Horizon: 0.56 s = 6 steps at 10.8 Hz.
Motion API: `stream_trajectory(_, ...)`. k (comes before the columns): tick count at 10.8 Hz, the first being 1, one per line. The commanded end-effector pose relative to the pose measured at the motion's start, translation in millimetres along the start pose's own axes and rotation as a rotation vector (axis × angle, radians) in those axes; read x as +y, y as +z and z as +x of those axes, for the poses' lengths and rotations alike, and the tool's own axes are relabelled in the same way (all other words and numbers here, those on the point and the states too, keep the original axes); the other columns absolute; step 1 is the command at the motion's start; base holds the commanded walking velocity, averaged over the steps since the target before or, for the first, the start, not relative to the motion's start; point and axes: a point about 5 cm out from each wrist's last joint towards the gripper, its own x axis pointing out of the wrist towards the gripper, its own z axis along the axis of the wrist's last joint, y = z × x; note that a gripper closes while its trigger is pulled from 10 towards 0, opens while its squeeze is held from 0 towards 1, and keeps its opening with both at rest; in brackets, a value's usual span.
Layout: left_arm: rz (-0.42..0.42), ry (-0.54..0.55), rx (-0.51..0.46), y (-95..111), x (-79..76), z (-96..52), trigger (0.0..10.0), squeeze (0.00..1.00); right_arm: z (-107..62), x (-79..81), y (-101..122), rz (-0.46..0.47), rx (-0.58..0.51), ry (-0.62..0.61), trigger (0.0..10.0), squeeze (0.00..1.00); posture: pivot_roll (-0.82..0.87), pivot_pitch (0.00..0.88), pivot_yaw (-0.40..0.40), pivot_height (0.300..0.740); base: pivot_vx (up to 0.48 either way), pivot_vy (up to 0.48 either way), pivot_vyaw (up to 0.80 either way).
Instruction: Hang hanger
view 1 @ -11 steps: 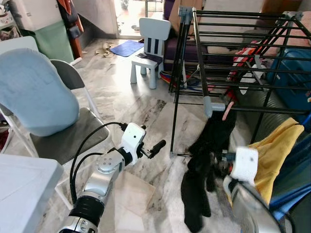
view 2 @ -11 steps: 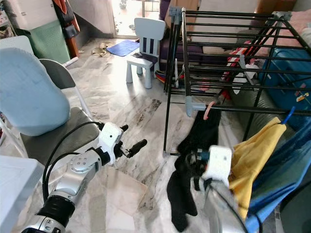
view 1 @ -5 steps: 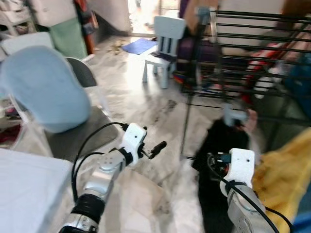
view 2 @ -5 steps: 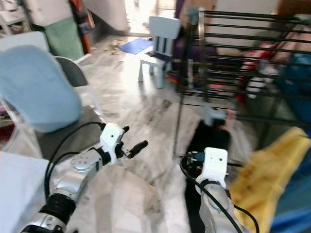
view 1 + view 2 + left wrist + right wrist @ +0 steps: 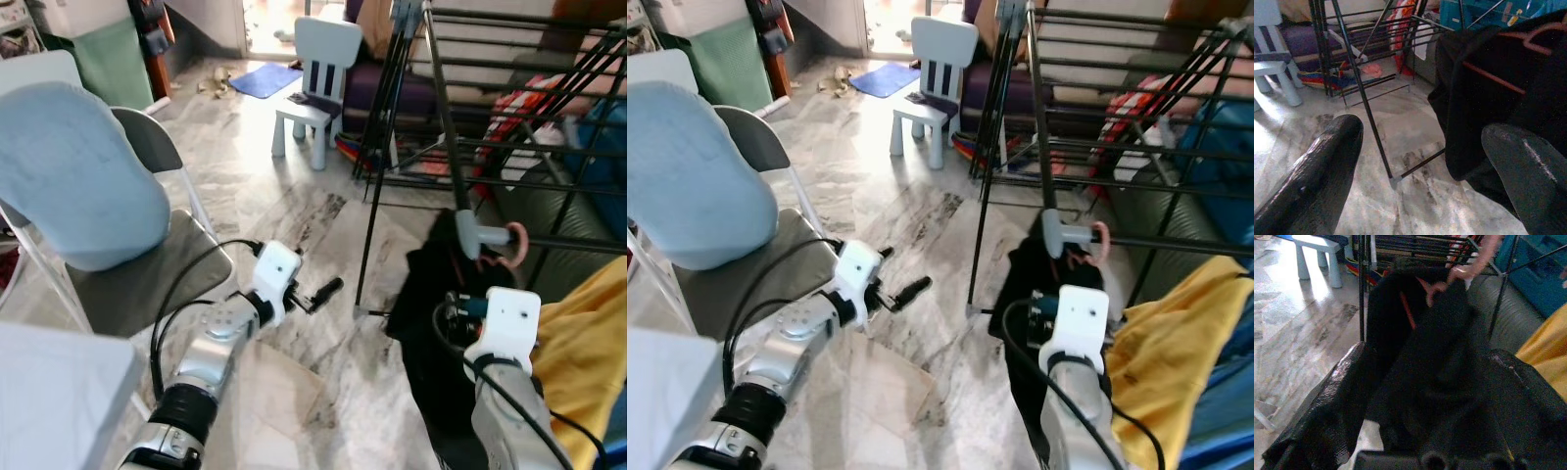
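I expect the hanger [image 5: 515, 245] to come off the rack too when I carry the black garment away, because the pink hanger's arm [image 5: 1407, 311] runs inside the garment.
A pink hanger hook [image 5: 514, 240] rests over a rail of the black drying rack [image 5: 431, 88], beside a grey joint [image 5: 472, 233]. A black garment [image 5: 431, 294] droops from this hanger toward the floor. My right gripper [image 5: 1430, 352] sits low against the garment, open, with a finger [image 5: 1352, 391] on each side of the cloth. Its white wrist block [image 5: 509, 313] is just below the hook. My left gripper [image 5: 318, 284] hovers open over the marble floor, left of the rack's leg, and holds nothing; its wrist view shows the hanger's pink bar [image 5: 1493, 78].
A folding chair with a light blue cushion [image 5: 78, 176] stands at the left, and a white table corner [image 5: 49, 392] is near my left arm. A white child's chair [image 5: 313, 88] stands behind. Yellow cloth [image 5: 583, 333] hangs on the right.
The head view swung and blurred, then settled. My right arm has come up closer under the hook and the black garment. The left arm has barely moved.
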Motion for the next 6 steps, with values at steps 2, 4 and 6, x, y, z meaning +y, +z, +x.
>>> stream_trajectory(2, 0.01, -0.004, 0.009, -2, 0.3, -0.7, 10.0, 0.0, -12.2, -8.3, 5, -0.02, -0.041, -0.077, 10.0, 0.0, -0.03, 0.0, -0.036, 0.74, 0.0, 0.0, 0.0)
stream_trajectory(4, 0.022, -0.013, 0.021, -3, -0.9, 0.4, 10.0, 0.0, -17.9, -23.1, -3, -0.024, -0.011, -0.132, 10.0, 0.0, -0.04, 0.0, -0.036, 0.74, 0.0, 0.0, 0.0)
stream_trajectory(6, 0.022, -0.016, 0.025, -4, -1.6, 1.2, 10.0, 0.0, -12.3, -27.3, -6, 0.006, 0.007, -0.081, 10.0, 0.0, -0.04, 0.0, -0.035, 0.74, 0.0, 0.0, 0.0)
